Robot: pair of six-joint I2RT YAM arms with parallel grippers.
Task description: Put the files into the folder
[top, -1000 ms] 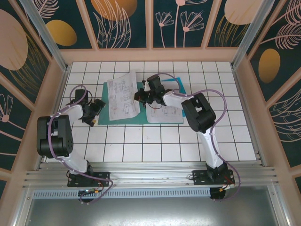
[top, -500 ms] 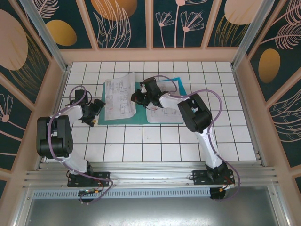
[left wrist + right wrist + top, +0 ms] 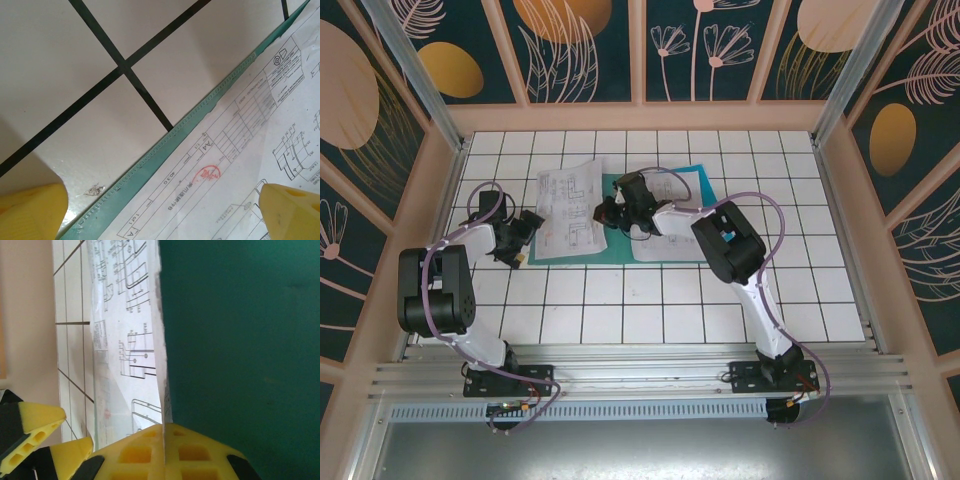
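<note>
I should keep lowering the raised edge of the sheet with my right gripper, as the held white sheet is inside the teal-green folder's outer edge [image 3: 176, 131], and let go of it on the folder [image 3: 614, 248].
The teal-green folder [image 3: 610, 250] lies flat on the tiled table; its embossed left edge [image 3: 165, 145] runs slantwise between my left gripper's [image 3: 160, 220] open yellow fingers [image 3: 30, 210]. That left gripper [image 3: 525, 235] sits low at the folder's left edge. A white printed sheet [image 3: 568, 205] is lifted over the folder's left half, and my right gripper [image 3: 610, 212] is shut on its right edge. In the right wrist view the yellow pads [image 3: 135, 455] clamp this thin sheet [image 3: 125, 340], with the folder's teal face [image 3: 240, 340] alongside. Another white sheet [image 3: 665, 240] and a cyan-blue sheet [image 3: 698, 180] lie to the right.
Pinkish wooden walls [image 3: 430, 200] close in the white tiled table [image 3: 650, 310] on the left, back and right. The right arm's elbow [image 3: 730, 240] hangs over the right-hand sheets. The left gripper's yellow fingers [image 3: 35, 435] sit close to the held sheet.
My right gripper has moved left with the white sheet in it, carrying the sheet closer to the folder's left edge. The left arm has stayed put.
</note>
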